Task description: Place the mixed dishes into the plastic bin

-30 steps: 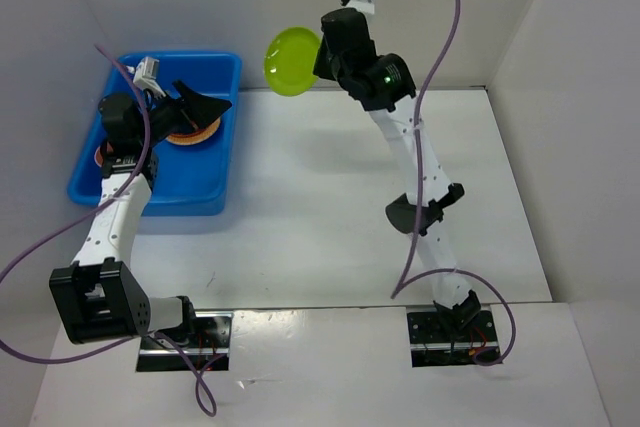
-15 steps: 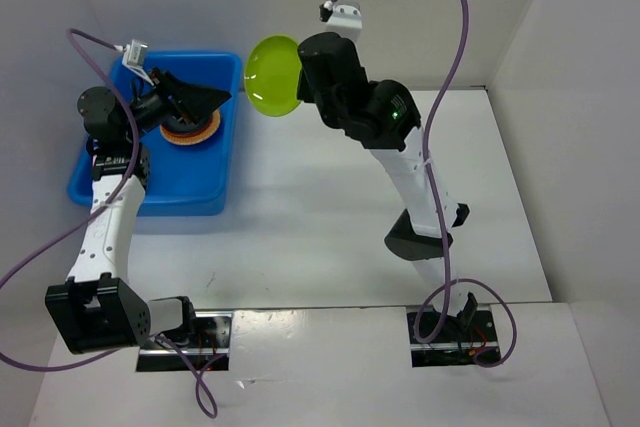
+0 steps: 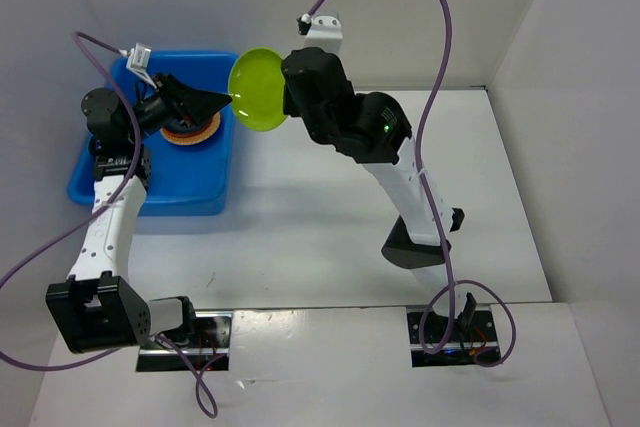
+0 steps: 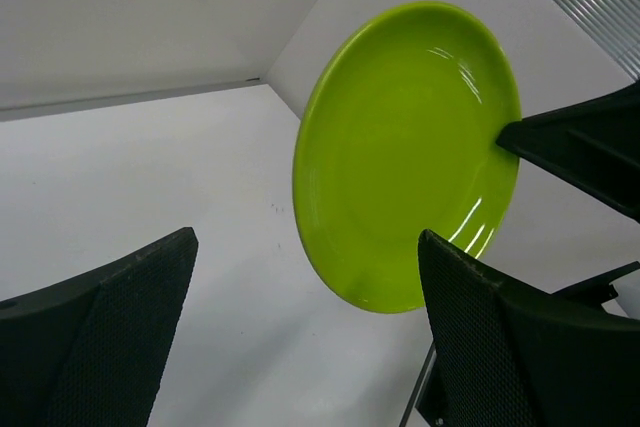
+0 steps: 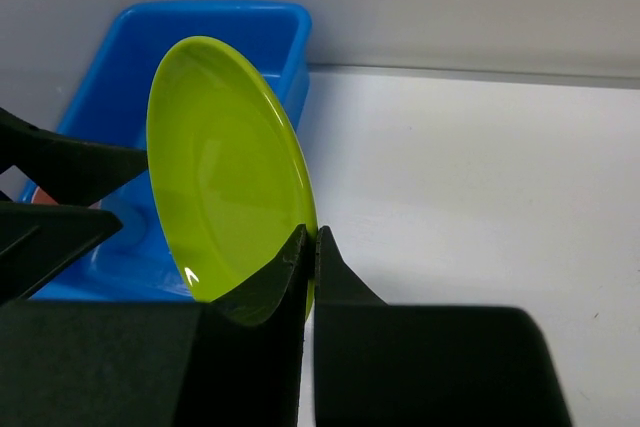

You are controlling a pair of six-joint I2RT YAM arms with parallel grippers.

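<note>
The lime green plate (image 3: 258,90) is in my right gripper beside the bin, so next my left gripper grabs the plate's free rim (image 3: 236,95) and lowers it onto the black plate.
My right gripper (image 3: 283,99) is shut on the rim of the lime green plate (image 3: 256,89) and holds it on edge in the air beside the right rim of the blue plastic bin (image 3: 221,199). The plate also shows in the right wrist view (image 5: 225,162) and the left wrist view (image 4: 405,152). My left gripper (image 3: 205,102) is open and empty above the bin, its fingertips just left of the plate. An orange plate (image 3: 190,131) lies in the bin, partly hidden by the left gripper. The bin also shows in the right wrist view (image 5: 290,27).
White walls enclose the table on the back, left and right. The right arm (image 3: 410,187) stretches across the table's middle toward the bin. Purple cables loop above both arms.
My right gripper has carried the lime green plate left and slightly up, toward the bin and the left gripper. The left arm drew back and up over the bin, then began moving toward the plate.
</note>
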